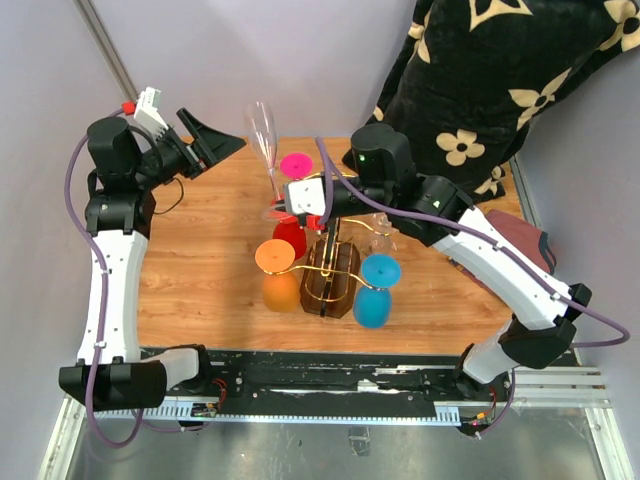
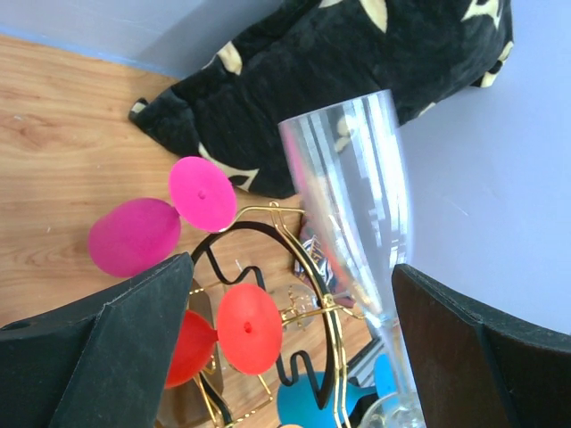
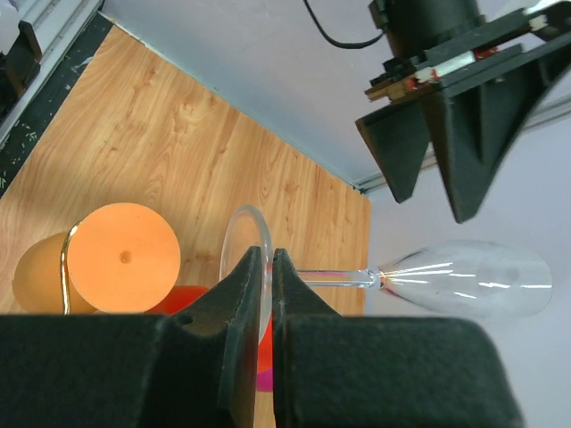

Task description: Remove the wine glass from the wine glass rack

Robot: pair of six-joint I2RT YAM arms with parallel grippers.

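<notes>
The clear wine glass's bowl (image 1: 262,134) is beyond the ends of my left gripper's fingers. My right gripper should tip the bowl into the open fingers (image 1: 226,152) to hand it over.
The clear wine glass (image 1: 264,135) stands tilted, bowl up, left of the gold wire wine glass rack (image 1: 335,262). My right gripper (image 1: 284,208) is shut on the glass's round foot (image 3: 239,254), and its fingers (image 3: 241,294) pinch the disc's edge. The stem and bowl (image 3: 473,278) stick out beyond the fingers. My left gripper (image 1: 215,140) is open and empty, just left of the bowl. In the left wrist view the bowl (image 2: 357,187) shows ahead between its fingers (image 2: 134,339), nearer the right one. I cannot tell whether the foot touches the rack (image 2: 332,330).
Pink (image 1: 296,165), red (image 1: 290,236), orange (image 1: 276,258) and blue (image 1: 380,272) glasses hang upside down on the rack, which has a dark brown base (image 1: 335,295). A black flowered blanket (image 1: 500,70) lies at the back right. A dark red cloth (image 1: 522,232) lies on the right.
</notes>
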